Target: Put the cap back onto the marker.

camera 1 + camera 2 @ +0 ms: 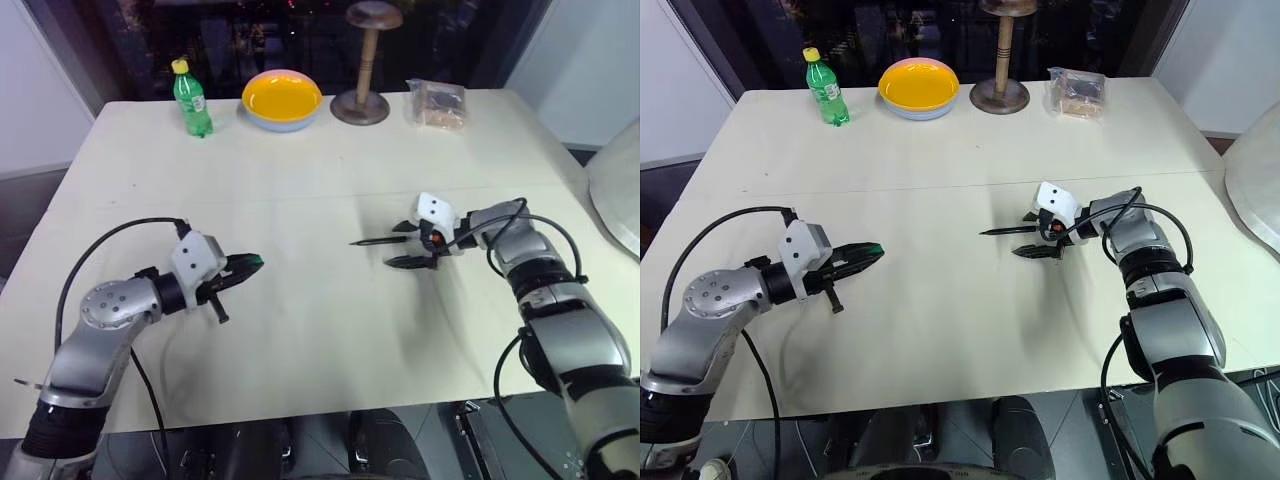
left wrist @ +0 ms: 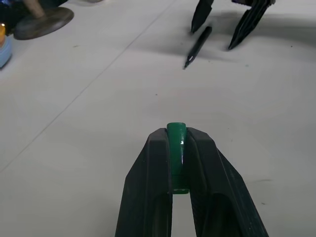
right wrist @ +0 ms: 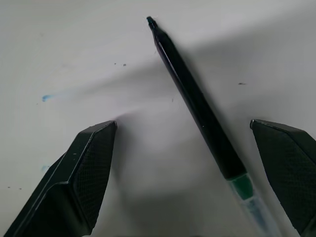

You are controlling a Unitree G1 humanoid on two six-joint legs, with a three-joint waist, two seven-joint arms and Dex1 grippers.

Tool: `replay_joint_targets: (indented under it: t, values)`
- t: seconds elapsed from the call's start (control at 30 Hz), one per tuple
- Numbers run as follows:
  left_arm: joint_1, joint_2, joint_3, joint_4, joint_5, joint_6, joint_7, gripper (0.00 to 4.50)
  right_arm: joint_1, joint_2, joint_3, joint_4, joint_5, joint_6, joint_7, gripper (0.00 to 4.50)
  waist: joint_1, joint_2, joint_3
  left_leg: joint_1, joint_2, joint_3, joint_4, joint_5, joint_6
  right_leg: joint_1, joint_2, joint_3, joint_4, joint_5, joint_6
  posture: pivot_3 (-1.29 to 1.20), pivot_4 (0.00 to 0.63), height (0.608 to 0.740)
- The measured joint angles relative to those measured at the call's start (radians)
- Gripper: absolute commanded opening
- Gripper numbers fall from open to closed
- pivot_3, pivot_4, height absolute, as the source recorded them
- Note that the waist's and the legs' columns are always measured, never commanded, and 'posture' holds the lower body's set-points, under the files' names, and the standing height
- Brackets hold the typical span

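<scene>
The cap (image 1: 258,260) will go straight over the marker's tip (image 3: 152,24) and stay on when I push the marker in, because the tip gets narrower from the marker's body.
On the cream table (image 1: 300,340) lies the marker (image 1: 375,240), thin and dark, its pointed tip toward my left side. My right gripper (image 3: 183,123) hangs just over it, open, one finger on each side of the marker's (image 3: 197,103) barrel and apart from it. A green band shows near the marker's rear end. Further left, my left gripper (image 1: 245,263) is shut on the cap (image 2: 176,143), a small green cylinder that pokes out between the fingertips. The left gripper points across the table toward the marker (image 2: 198,46), well short of it.
Along the far edge stand a green soda bottle (image 1: 192,100), a yellow bowl (image 1: 282,98), a wooden stand (image 1: 362,70) and a plastic-wrapped packet (image 1: 437,103). A pale rounded object (image 1: 620,190) sits past the table's right edge.
</scene>
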Motion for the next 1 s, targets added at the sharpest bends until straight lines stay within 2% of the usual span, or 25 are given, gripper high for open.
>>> replay_joint_targets:
  t: [0.37, 0.47, 0.53, 0.57, 0.67, 0.7, 1.0]
  values:
    - [0.035, 0.003, 0.027, -0.060, -0.010, 0.028, 0.044, 0.09, -0.066, 0.041, -0.006, 0.120, -0.051, -0.065, -0.022, 4.50, -0.003, 0.000, 0.000, 0.001, 0.000, 0.000, 0.000, 0.000, -0.001, 0.000, -0.001, 0.000, 0.000, 0.000, 0.000, 0.00, 0.150, 0.740]
    - [0.035, 0.004, 0.027, -0.065, -0.011, 0.033, 0.048, 0.00, -0.070, 0.049, -0.008, 0.129, -0.058, -0.075, -0.019, 3.57, -0.004, 0.000, 0.000, 0.001, 0.001, 0.000, -0.001, 0.000, -0.001, 0.000, -0.001, 0.000, 0.000, 0.000, 0.000, 0.00, 0.150, 0.740]
    - [0.034, 0.007, 0.027, -0.065, -0.011, 0.036, 0.050, 0.00, -0.070, 0.053, -0.008, 0.131, -0.063, -0.081, -0.017, 2.65, -0.004, 0.000, 0.000, 0.001, 0.001, 0.000, -0.001, 0.000, -0.001, 0.000, -0.001, 0.000, 0.000, 0.000, 0.000, 0.00, 0.150, 0.740]
    - [0.032, 0.008, 0.028, -0.065, -0.011, 0.037, 0.050, 0.00, -0.070, 0.054, -0.008, 0.132, -0.064, -0.083, -0.017, 1.99, -0.004, 0.000, 0.000, 0.001, 0.001, 0.000, -0.001, 0.000, -0.001, 0.000, -0.001, 0.000, 0.000, 0.000, 0.000, 0.00, 0.150, 0.740]
    - [0.030, 0.012, 0.030, -0.065, -0.011, 0.037, 0.052, 0.00, -0.070, 0.055, -0.013, 0.134, -0.066, -0.088, -0.024, 0.41, -0.002, 0.000, 0.000, 0.001, 0.000, 0.000, -0.001, 0.000, -0.001, 0.000, -0.002, 0.000, 0.000, 0.000, 0.000, 0.00, 0.150, 0.740]
    - [0.030, 0.014, 0.031, -0.065, -0.011, 0.037, 0.052, 0.00, -0.070, 0.055, -0.014, 0.134, -0.068, -0.090, -0.026, 0.04, -0.002, 0.000, 0.000, 0.001, 0.000, 0.000, -0.001, 0.000, -0.001, 0.000, -0.002, 0.000, 0.000, 0.000, 0.000, 0.00, 0.150, 0.740]
    - [-0.011, 0.020, 0.031, -0.064, -0.012, 0.037, 0.056, 0.00, -0.070, 0.056, -0.023, 0.136, -0.084, -0.095, -0.024, 0.04, -0.002, 0.001, 0.000, 0.001, 0.000, 0.000, -0.001, 0.000, -0.001, 0.000, -0.003, 0.000, 0.000, 0.000, 0.000, 0.00, 0.150, 0.740]
